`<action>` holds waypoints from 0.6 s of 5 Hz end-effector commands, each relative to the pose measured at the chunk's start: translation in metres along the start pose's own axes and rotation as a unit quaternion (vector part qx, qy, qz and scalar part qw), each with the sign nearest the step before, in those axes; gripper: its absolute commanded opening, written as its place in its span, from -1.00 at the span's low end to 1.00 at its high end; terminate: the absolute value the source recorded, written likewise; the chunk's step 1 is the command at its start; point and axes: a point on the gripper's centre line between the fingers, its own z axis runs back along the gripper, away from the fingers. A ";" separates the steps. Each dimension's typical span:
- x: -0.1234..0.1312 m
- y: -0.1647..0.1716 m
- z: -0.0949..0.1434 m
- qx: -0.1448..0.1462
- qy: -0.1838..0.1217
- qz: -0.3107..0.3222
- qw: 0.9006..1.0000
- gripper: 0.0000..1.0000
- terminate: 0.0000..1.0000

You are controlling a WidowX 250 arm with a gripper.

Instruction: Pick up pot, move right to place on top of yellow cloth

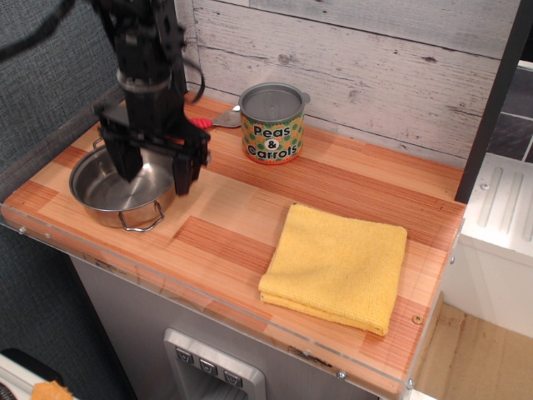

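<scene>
The front wire handle (143,224) sticks out from the pot's side (140,213), so I expect it to keep pointing outward when I lift and carry the pot.
The shiny steel pot (117,198) sits at the left end of the wooden counter, its front wire handle toward me. My black gripper (156,173) hangs open right over it. One finger is inside the bowl and the other is outside the pot's right rim. The jaws stand apart and hold nothing. The square yellow cloth (336,264) lies flat at the front right of the counter, well apart from the pot.
A green-and-yellow "Peas & Carrots" can (271,124) stands at the back centre by the plank wall. A red-handled utensil (202,122) lies behind the gripper, mostly hidden. The counter's front edge (208,304) runs close below the pot and cloth.
</scene>
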 end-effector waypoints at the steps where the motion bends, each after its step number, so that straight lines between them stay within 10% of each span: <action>1: 0.000 0.005 -0.016 0.001 -0.001 0.007 1.000 1.00 -1.00; 2: -0.001 0.003 -0.017 -0.002 -0.008 0.004 1.000 -1.00 -1.00; 3: -0.003 0.006 -0.008 -0.006 -0.008 0.009 1.000 -1.00 -1.00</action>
